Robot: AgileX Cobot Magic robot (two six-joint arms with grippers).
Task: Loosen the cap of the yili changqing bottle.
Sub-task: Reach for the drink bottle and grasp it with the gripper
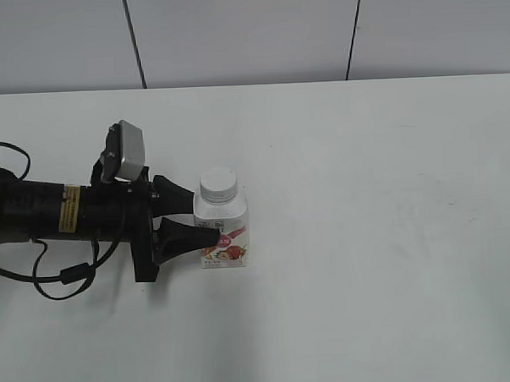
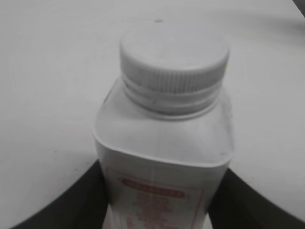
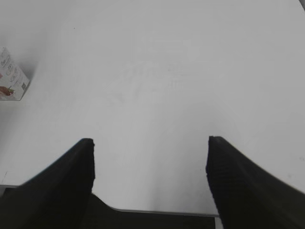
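Observation:
My left gripper has hold of the bottle's body (image 1: 223, 219), under the cap. It should hold the bottle steady while my right gripper takes the cap from above.
The yili changqing bottle (image 1: 226, 234) stands upright on the white table, left of the middle. It is squarish and white, with a red-pink fruit label. Its ribbed white cap (image 1: 218, 184) sits on the neck. In the left wrist view the cap (image 2: 174, 57) is close and the bottle (image 2: 162, 143) fills the frame. My left gripper (image 1: 203, 214) reaches in from the left, and its black fingers (image 2: 159, 200) press on both sides of the bottle's body below the shoulders. My right gripper (image 3: 150, 157) is open and empty above bare table, and a corner of the bottle (image 3: 12, 78) shows at its far left.
The white table (image 1: 392, 236) stretches to the right and front of the bottle. A grey panelled wall (image 1: 248, 30) stands behind it. The left arm's black cables (image 1: 60, 280) lie on the table at the left edge. The right arm does not show in the exterior view.

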